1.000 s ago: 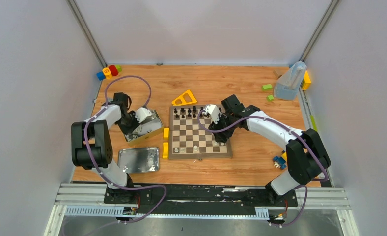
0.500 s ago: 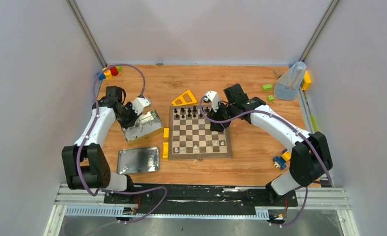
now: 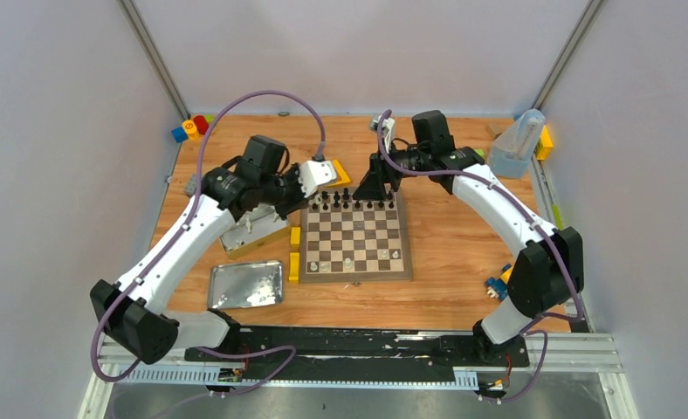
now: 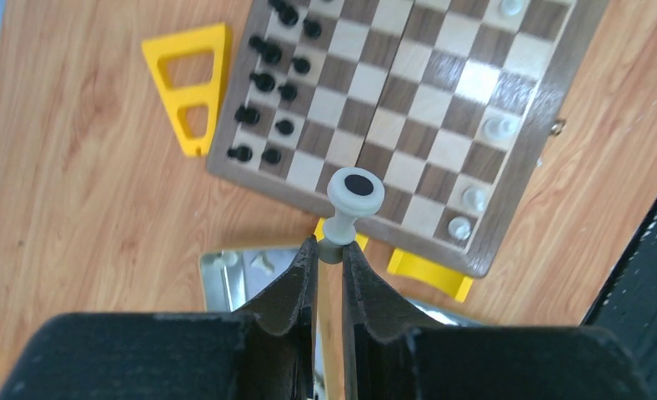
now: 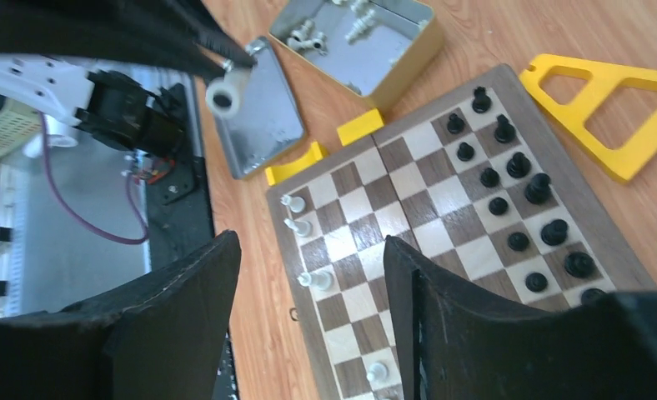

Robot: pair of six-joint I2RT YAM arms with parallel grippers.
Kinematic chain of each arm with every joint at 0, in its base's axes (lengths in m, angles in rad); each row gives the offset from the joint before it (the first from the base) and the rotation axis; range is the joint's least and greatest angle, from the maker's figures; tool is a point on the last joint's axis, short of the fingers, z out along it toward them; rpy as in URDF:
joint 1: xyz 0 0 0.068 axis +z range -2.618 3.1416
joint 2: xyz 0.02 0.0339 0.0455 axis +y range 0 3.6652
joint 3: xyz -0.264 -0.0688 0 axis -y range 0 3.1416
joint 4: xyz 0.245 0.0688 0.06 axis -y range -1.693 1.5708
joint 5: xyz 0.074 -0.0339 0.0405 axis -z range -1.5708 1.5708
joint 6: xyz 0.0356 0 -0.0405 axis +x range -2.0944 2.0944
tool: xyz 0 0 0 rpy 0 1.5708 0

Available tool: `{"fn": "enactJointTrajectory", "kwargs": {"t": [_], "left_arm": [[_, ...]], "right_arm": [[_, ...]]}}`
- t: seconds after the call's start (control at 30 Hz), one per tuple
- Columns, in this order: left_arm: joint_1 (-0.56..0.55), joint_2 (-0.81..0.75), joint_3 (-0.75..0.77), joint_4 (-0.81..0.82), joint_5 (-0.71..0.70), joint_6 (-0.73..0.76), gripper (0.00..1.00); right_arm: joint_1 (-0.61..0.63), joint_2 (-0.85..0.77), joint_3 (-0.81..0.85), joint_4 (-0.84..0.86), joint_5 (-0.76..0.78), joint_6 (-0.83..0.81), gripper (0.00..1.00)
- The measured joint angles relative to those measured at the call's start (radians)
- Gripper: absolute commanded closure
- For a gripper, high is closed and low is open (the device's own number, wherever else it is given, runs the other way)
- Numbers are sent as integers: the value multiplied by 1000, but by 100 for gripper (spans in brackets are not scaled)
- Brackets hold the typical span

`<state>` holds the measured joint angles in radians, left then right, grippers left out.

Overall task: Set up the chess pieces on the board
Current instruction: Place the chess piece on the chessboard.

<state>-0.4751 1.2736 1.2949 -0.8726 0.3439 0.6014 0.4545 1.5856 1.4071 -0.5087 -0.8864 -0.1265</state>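
The white chess piece's bottom side point(image 4: 358, 185) is tilted up in my left gripper, so my right gripper should take hold of the piece's base point(image 5: 223, 97) first, and then my left gripper should grip the piece anew by its head.
The board point(image 3: 355, 275) lies mid-table. Black chess pieces point(image 3: 354, 202) fill its two far rows, and five white pieces point(image 3: 349, 260) stand near its front edge. My left gripper point(image 4: 331, 248) is shut on a white chess piece point(image 4: 354, 198) and holds it high over the board's left edge. The held piece also shows in the right wrist view point(image 5: 225, 93). My right gripper point(image 5: 308, 292) is open and empty, raised above the board's far edge point(image 3: 371, 186). Black pieces point(image 5: 517, 200) and white pieces point(image 5: 317, 279) show below it.
An open tin point(image 3: 253, 223) with several white pieces point(image 5: 358, 42) sits left of the board, its lid point(image 3: 246, 284) in front. Yellow blocks point(image 3: 294, 253) touch the board's left edge, and a yellow triangle point(image 4: 188, 83) lies behind it. Toys lie at the back corners point(image 3: 192, 127) point(image 3: 515, 144).
My left arm lifted out of the tin and swung right towards the board, holding a white piece. My right gripper rose from the board and pulled back to its far edge.
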Motion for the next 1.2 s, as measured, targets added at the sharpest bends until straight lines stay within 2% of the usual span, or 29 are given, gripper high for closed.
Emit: {"fn": "enactJointTrajectory", "kwargs": {"t": [0.13, 0.37, 0.77, 1.2], "left_arm": [[-121, 40, 74, 14, -38, -72, 93], [-220, 101, 113, 47, -123, -153, 93], [-289, 127, 117, 49, -252, -197, 93], [-311, 138, 122, 55, -296, -214, 93]], "right_arm": [[-6, 42, 8, 51, -95, 104, 32], [-6, 82, 8, 93, -212, 211, 33], [-6, 89, 6, 148, -260, 288, 41], [13, 150, 6, 155, -257, 311, 51]]}}
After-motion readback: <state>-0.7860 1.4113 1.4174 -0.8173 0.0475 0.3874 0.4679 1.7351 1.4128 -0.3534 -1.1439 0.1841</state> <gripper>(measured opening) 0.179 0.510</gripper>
